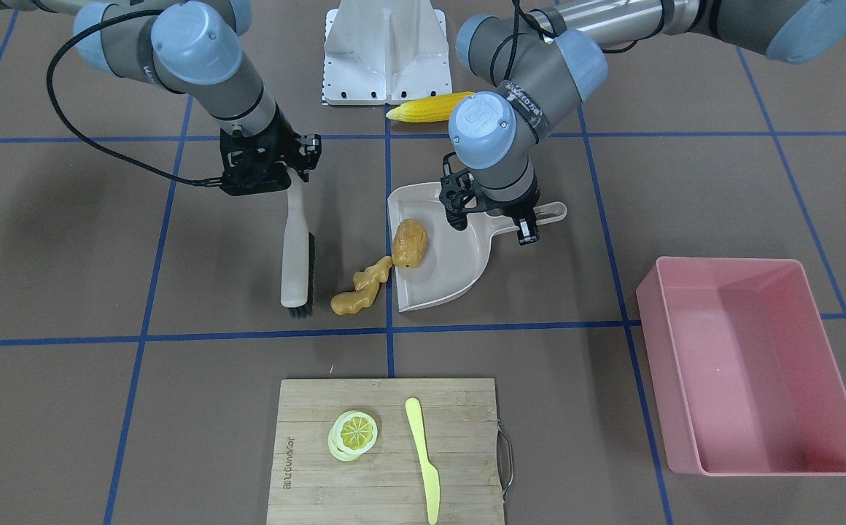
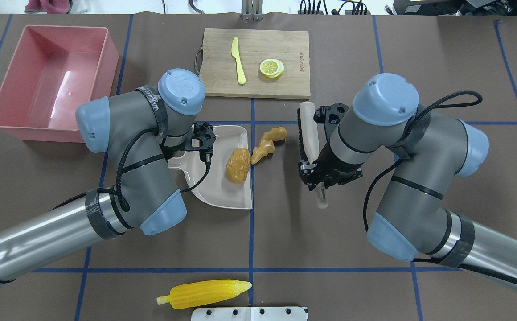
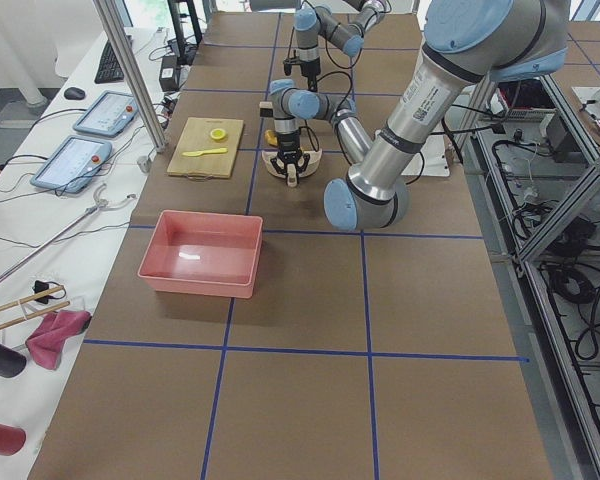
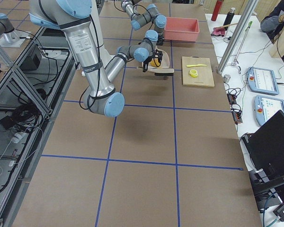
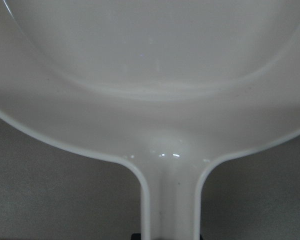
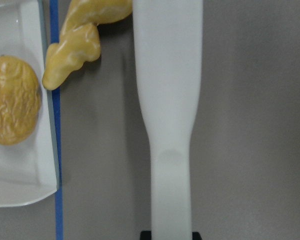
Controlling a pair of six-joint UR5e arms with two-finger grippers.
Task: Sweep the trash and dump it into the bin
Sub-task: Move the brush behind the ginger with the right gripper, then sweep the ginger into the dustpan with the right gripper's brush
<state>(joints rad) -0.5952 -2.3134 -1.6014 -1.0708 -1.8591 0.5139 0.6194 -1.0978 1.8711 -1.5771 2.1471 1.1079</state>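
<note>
Only the ginger root's tip (image 1: 386, 265) touches the edge of the dustpan, so my right gripper should tilt the brush and push the ginger root's outer end (image 1: 348, 302) toward the dustpan.
The brown potato (image 1: 410, 243) lies inside the beige dustpan (image 1: 445, 281). The knobbly ginger root (image 1: 361, 288) lies on the table, one end touching the pan's open lip. The yellow corn cob (image 2: 205, 293) lies apart, near the robot's base. My left gripper (image 2: 196, 145) is shut on the dustpan's handle (image 5: 170, 200), with the pan flat on the table. My right gripper (image 2: 325, 171) is shut on a white brush (image 1: 297, 240), whose bristles stand just beside the ginger, on its side away from the pan. The pink bin (image 2: 49, 80) stands empty at the far left.
A wooden cutting board (image 1: 321, 467) with a lemon slice (image 1: 355, 432) and a pale yellow knife (image 1: 423, 456) lies on the far side of the table. A white mounting plate (image 1: 386, 51) sits at the robot's base beside the corn.
</note>
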